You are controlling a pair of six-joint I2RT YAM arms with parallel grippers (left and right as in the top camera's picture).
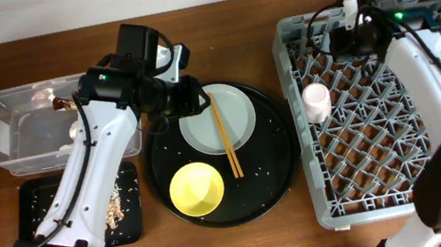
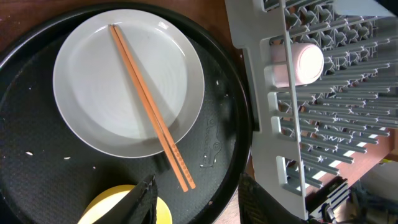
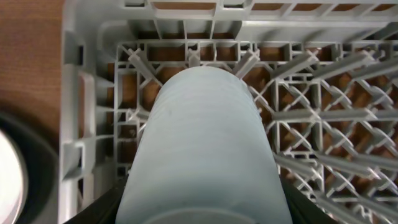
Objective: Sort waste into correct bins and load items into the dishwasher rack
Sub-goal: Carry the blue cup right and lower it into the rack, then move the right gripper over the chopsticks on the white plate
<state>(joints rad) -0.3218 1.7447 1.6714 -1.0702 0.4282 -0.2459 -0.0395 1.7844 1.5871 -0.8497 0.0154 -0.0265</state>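
My left gripper is in the way of the chopsticks on the plate point(image 1: 220, 124), so it should move back and my right gripper should pick up the chopsticks point(image 1: 233, 159) for the rack.
My right gripper point(image 3: 202, 214) is shut on the light blue cup point(image 3: 202, 143) and holds it over the far left corner of the grey dishwasher rack point(image 3: 93, 93). In the overhead view this gripper point(image 1: 349, 37) hides the cup. The pink cup point(image 1: 316, 101) lies in the rack point(image 1: 409, 191). My left gripper point(image 2: 202, 202) is open and empty above the plate point(image 2: 93, 106), which carries the chopsticks point(image 2: 149, 106). The yellow bowl point(image 1: 196, 189) stands near the plate point(image 1: 236, 112). The clear tub point(image 1: 2, 145) holds a brown wrapper point(image 1: 47, 96).
The plate and bowl rest on a large round black tray point(image 1: 281, 167) scattered with white crumbs. A flat black tray point(image 1: 40, 214) at front left holds beige food scraps point(image 1: 115, 211). The rack's wall point(image 2: 261, 112) stands close to the round tray's right edge.
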